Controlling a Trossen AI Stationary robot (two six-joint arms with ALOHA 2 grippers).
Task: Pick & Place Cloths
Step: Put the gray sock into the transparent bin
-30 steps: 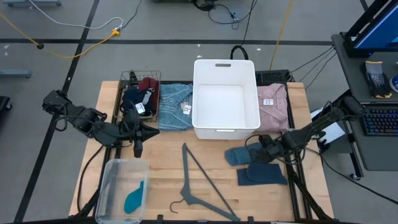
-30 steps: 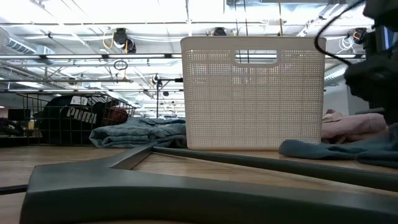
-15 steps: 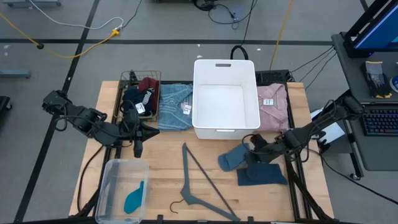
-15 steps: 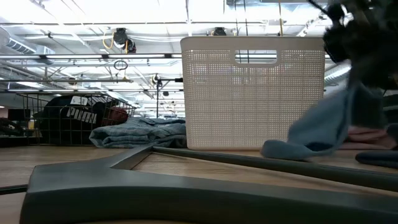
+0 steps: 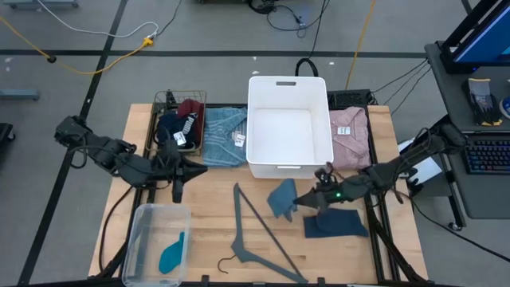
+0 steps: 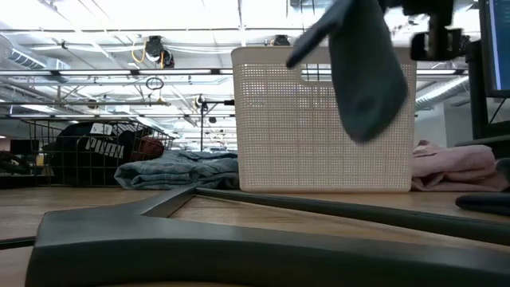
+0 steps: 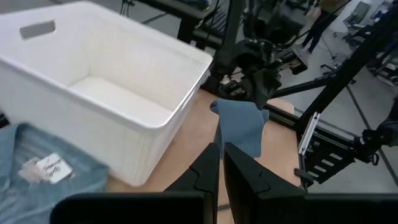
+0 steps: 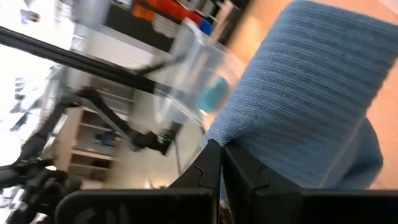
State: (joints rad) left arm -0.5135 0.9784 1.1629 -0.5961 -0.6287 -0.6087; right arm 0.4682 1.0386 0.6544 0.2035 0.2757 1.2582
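Note:
Next, I take the slate-blue cloth [image 5: 283,199] in midair with my left gripper and carry it to the clear tub [image 5: 155,239], because my right gripper is holding it far from there.
My right gripper [image 5: 309,199] is above the table just in front of the white bin [image 5: 288,163], shut on a slate-blue cloth [image 5: 280,196], which hangs high in the low view [image 6: 362,72]. A second, darker blue cloth [image 5: 335,225] lies flat on the table below the right arm. My left gripper [image 5: 195,169] waits shut beside the wire basket [image 5: 159,108] that holds navy and maroon garments. A teal cloth [image 5: 172,252] lies in the clear tub. Folded light-blue [image 5: 223,135] and pink [image 5: 349,131] cloths lie on either side of the bin. My right gripper pinches the slate-blue cloth between its two fingers at its upper edge [image 7: 252,107], coming roughly level from the table's right. The cloth hangs slack below the fingers and is lifted clear of the table. One layer or several, I cannot tell.
A grey plastic hanger [image 5: 255,235] lies on the table's near middle, close under the hanging cloth. The clear tub [image 5: 143,231] sits at the near left corner. The white bin's inside shows bare. Open wood lies between the hanger and the tub.
My right gripper has risen and moved toward the table's left. The slate-blue cloth, which lay flat by the darker one, was drawn up by one end, dragged left, and now hangs lifted clear. The darker blue cloth stayed in place.

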